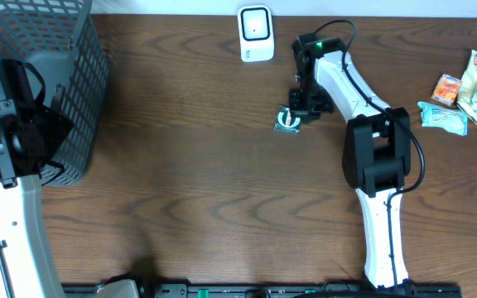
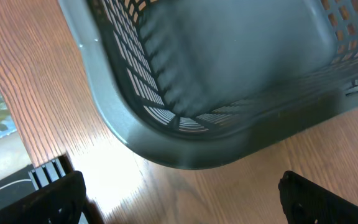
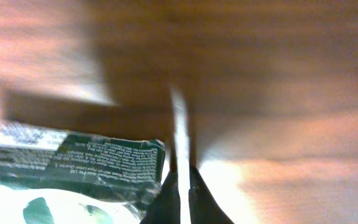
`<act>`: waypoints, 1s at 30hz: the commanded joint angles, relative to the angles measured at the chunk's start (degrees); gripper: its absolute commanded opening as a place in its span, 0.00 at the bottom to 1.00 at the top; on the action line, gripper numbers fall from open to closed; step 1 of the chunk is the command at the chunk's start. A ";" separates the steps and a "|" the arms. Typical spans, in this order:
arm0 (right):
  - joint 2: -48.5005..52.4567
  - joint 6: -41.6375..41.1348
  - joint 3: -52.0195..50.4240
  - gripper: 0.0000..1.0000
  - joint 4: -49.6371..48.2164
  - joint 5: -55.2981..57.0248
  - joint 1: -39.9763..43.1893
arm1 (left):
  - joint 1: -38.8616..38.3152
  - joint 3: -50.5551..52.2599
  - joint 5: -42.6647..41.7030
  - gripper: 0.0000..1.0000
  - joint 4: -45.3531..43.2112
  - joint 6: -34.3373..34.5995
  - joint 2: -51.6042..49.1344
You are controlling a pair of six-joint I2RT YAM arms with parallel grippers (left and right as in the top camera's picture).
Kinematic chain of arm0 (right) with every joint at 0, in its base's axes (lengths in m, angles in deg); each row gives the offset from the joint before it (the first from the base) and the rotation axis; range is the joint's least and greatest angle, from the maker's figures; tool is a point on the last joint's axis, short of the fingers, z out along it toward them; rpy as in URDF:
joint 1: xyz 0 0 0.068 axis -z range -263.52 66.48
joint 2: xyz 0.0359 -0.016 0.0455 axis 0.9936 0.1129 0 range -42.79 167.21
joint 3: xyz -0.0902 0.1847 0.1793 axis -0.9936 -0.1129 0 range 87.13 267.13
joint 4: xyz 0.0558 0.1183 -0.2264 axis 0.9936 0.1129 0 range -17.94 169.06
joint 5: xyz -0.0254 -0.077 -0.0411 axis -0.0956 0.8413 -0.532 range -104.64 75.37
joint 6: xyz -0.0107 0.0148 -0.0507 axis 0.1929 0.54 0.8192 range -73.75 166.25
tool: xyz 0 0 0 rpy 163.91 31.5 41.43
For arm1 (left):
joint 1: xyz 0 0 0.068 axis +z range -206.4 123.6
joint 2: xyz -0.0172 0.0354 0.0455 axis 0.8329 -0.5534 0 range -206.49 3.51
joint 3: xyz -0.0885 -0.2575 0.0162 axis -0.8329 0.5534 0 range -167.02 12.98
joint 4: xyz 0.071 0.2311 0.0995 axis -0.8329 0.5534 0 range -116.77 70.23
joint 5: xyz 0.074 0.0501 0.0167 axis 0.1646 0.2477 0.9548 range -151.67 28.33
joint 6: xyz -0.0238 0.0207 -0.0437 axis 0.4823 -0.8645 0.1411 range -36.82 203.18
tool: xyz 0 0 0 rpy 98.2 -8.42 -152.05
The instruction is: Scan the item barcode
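Only the packet's edge [image 3: 159,163] touches my right gripper's closed fingers, so next I open them, move over the packet's body [image 1: 287,121] and grip its opposite sides before scanning.
A small green and white packet [image 1: 287,121] lies on the table just left of my right gripper [image 1: 301,110], a little in front of the white barcode scanner [image 1: 255,34] at the table's far edge. In the right wrist view the packet [image 3: 86,165], with fine white print on dark green, spreads to the left of the fingers and casts a shadow on the wood. My right gripper [image 3: 182,177] is shut, with a thin pale edge of the packet pinched between its tips. My left gripper [image 2: 182,199] stands wide open over bare wood beside the basket, holding nothing.
A grey mesh basket [image 1: 79,99] fills the far left corner, its rounded rim [image 2: 166,146] right in front of the left fingers. Several snack packets [image 1: 470,91] lie at the right edge. The right arm's base [image 1: 383,248] stands at the front.
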 commanded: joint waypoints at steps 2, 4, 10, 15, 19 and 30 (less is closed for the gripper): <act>-0.35 -0.52 -0.20 0.04 -3.19 -8.55 -1.31 | 0.31 0.09 0.57 0.98 0.13 0.50 0.39; -0.35 -0.52 -0.20 0.04 -4.39 -11.02 -1.64 | 0.31 0.09 0.57 0.98 0.13 0.52 0.39; -0.37 -0.52 -0.02 0.07 -5.51 -11.26 -2.27 | 0.28 0.09 0.57 0.98 0.13 0.50 0.39; -0.37 -0.52 3.69 0.19 -1.11 -14.36 -0.68 | 0.31 0.09 0.57 0.97 0.13 0.50 0.39; -0.37 0.46 7.39 0.32 3.41 -19.43 -0.02 | 0.31 0.09 0.57 0.98 0.13 0.52 0.39; -0.35 0.98 7.63 0.52 2.43 -19.28 -4.28 | 0.31 0.09 0.57 0.98 0.13 0.50 0.39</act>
